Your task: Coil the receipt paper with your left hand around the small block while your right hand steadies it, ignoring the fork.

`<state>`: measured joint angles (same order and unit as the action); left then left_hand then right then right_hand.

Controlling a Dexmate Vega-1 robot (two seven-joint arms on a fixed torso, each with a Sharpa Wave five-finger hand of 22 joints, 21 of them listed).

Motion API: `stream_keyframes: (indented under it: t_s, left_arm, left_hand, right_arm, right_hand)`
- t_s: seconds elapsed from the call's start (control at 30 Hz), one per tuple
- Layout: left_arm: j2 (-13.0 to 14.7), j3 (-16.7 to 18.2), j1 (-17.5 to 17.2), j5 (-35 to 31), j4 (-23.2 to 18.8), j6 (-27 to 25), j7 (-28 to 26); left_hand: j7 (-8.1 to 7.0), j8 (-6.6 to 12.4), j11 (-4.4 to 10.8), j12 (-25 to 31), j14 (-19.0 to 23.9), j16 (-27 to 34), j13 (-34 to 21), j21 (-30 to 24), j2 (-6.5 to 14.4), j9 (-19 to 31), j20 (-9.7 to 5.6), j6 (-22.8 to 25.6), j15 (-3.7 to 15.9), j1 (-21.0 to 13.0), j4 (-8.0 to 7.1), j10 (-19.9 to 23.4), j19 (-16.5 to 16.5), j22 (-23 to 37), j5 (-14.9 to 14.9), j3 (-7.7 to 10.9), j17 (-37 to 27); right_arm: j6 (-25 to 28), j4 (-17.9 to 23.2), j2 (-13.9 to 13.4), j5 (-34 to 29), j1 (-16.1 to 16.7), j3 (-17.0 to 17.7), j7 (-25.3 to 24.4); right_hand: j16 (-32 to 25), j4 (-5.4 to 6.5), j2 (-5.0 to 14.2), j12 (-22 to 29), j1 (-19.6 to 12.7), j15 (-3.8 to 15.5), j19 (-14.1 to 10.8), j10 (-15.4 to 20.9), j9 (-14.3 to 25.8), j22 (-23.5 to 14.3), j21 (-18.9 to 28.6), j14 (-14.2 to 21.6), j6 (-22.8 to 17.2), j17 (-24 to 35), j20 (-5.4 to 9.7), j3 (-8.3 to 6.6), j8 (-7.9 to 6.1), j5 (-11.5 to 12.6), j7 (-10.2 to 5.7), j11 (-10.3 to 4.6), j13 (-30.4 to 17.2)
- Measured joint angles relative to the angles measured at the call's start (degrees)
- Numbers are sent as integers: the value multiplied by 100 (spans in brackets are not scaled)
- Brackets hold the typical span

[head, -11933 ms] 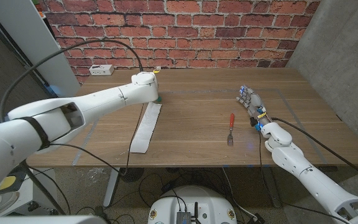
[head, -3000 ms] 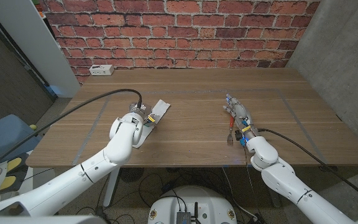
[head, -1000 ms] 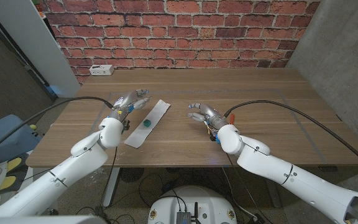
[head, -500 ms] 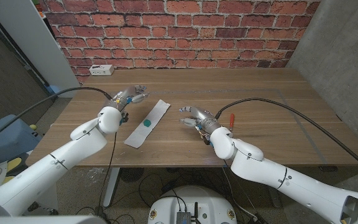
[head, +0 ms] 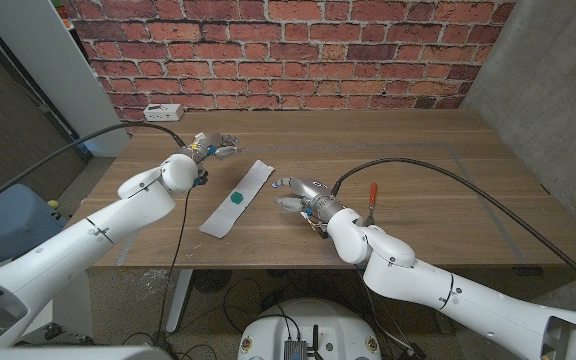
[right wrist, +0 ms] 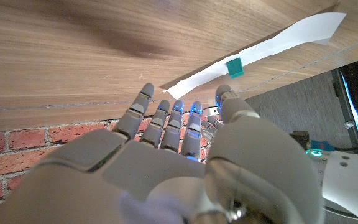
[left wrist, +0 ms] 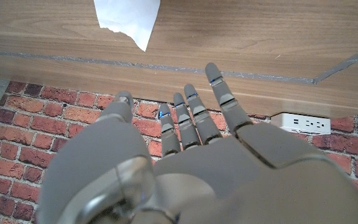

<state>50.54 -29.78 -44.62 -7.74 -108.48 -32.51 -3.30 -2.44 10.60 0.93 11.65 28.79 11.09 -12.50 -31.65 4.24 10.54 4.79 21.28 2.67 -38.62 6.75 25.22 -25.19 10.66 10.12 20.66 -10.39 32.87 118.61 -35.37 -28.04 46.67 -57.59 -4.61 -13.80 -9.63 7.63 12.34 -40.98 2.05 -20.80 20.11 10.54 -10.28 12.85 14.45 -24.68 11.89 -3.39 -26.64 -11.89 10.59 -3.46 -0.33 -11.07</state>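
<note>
My gripper will make the paper's far end (head: pixel 260 167) fold over and hide the block when I carry it across, because the piece of receipt paper runs well past the green block (head: pixel 236 198).
A white strip of receipt paper (head: pixel 251 180) lies slantwise on the wooden table (head: pixel 408 140), left of the middle. A small green block (head: pixel 236 197) sits on the strip near its middle. My left hand (head: pixel 213 147) hovers just beyond the strip's far end, fingers spread, holding nothing. My right hand (head: pixel 293 190) is to the right of the strip, a short gap from it, fingers apart and empty. In the right wrist view the block (right wrist: pixel 234 66) and paper (right wrist: pixel 272 41) lie past my fingers (right wrist: pixel 166 118). The left wrist view has the paper's end (left wrist: pixel 127 17) beyond my left hand (left wrist: pixel 185 143).
A fork with a red handle (head: pixel 372 193) lies to the right of my right forearm, partly hidden by it. A white power strip (head: pixel 162 112) sits at the table's far left corner, also seen as the power strip (left wrist: pixel 301 122). A brick wall stands behind the table.
My right hand has moved left, closer to the paper and block. My left hand has drawn slightly farther back past the strip's far end. Paper and block have moved.
</note>
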Motion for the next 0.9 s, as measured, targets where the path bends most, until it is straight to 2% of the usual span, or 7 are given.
stream_keyframes:
  t_s: [0.23, 0.37, 0.43, 0.57, 0.6, 0.67, 0.9]
  left_arm:
    - [9, -318, 433, 16, 154, -225, 309]
    - [9, -328, 449, 19, 162, -316, 481]
    - [-7, -592, 786, 6, 298, -376, 602]
    - [-7, -592, 786, -45, 298, -450, 736]
    - [-38, -783, 1022, -63, 396, -476, 793]
    - [-38, -783, 1022, -93, 396, -525, 876]
    - [-172, -1144, 1517, -178, 681, -635, 1124]
  left_hand:
    - [0, 0, 0, 0, 62, 23, 0, -1, -111, 0, -40, 0, 0, 4, 37, 0, -101, 0, 0, -38, 0]
    - [42, 0, 0, 0, 11, 23, 0, -1, -136, 0, -40, -42, 22, 31, 61, 0, -101, 0, 0, -61, -1]
    - [71, -1, 9, 0, -65, -7, -1, -1, -166, 0, -38, -72, -2, 0, 61, -52, -99, 1, 0, -61, -1]
    - [50, -1, 8, 0, -64, -10, -1, -1, -166, -1, -18, -94, -1, 0, 61, -52, -78, 1, 0, -62, -1]
    - [50, -1, 8, 0, -76, -10, -1, -1, -166, 0, -18, -94, -12, 0, 61, -52, -78, 1, 0, -61, -1]
    - [50, -1, 8, 0, -85, -10, -1, -1, -166, -1, -18, -94, -21, 0, 61, -52, -78, -18, 0, -61, -1]
    - [51, -1, -22, 0, -60, -10, -1, -1, -211, -1, -41, -158, 3, 0, 84, -83, -101, -27, 0, -85, -1]
  right_arm:
    - [-103, -48, 82, -273, -37, -126, 290]
    - [-107, -80, 133, -282, -63, -209, 298]
    - [-196, -103, 166, -541, -76, -260, 509]
    - [-196, -137, 212, -541, -95, -319, 509]
    - [-260, -152, 235, -753, -105, -345, 656]
    - [-260, -174, 265, -753, -119, -383, 656]
    - [-415, -308, 410, -1222, -169, -517, 988]
  right_hand:
    - [0, -24, -68, 0, -127, 30, -51, 99, 0, 0, 0, 30, -93, -18, 11, 24, 0, 0, -33, -99, 0]
    - [0, -24, -68, 0, -127, 30, -51, 99, -1, 0, 0, 30, -92, -18, 11, 23, 0, 0, -33, -99, 0]
    - [0, -24, -68, 0, -127, 30, -51, 96, -1, 1, 0, 30, -92, -17, 11, 23, 0, 0, -33, -102, 0]
    - [0, -24, -68, 0, -187, 30, -51, 76, -1, 1, 0, 30, -92, -17, 11, 23, 0, 0, -33, -122, 1]
    - [0, -24, -68, 0, -187, 30, -51, 76, -1, 1, 0, 30, -92, -17, 11, 23, 0, 0, -33, -122, 1]
    - [0, -24, -38, 0, -217, 30, -51, 76, -1, 1, 0, 30, -105, -17, 11, 23, 0, 0, -46, -122, 1]
    - [0, -24, -6, 0, -249, 30, -93, 76, -1, 1, 0, 30, -123, -1, 53, 23, 0, 0, -64, -122, 1]
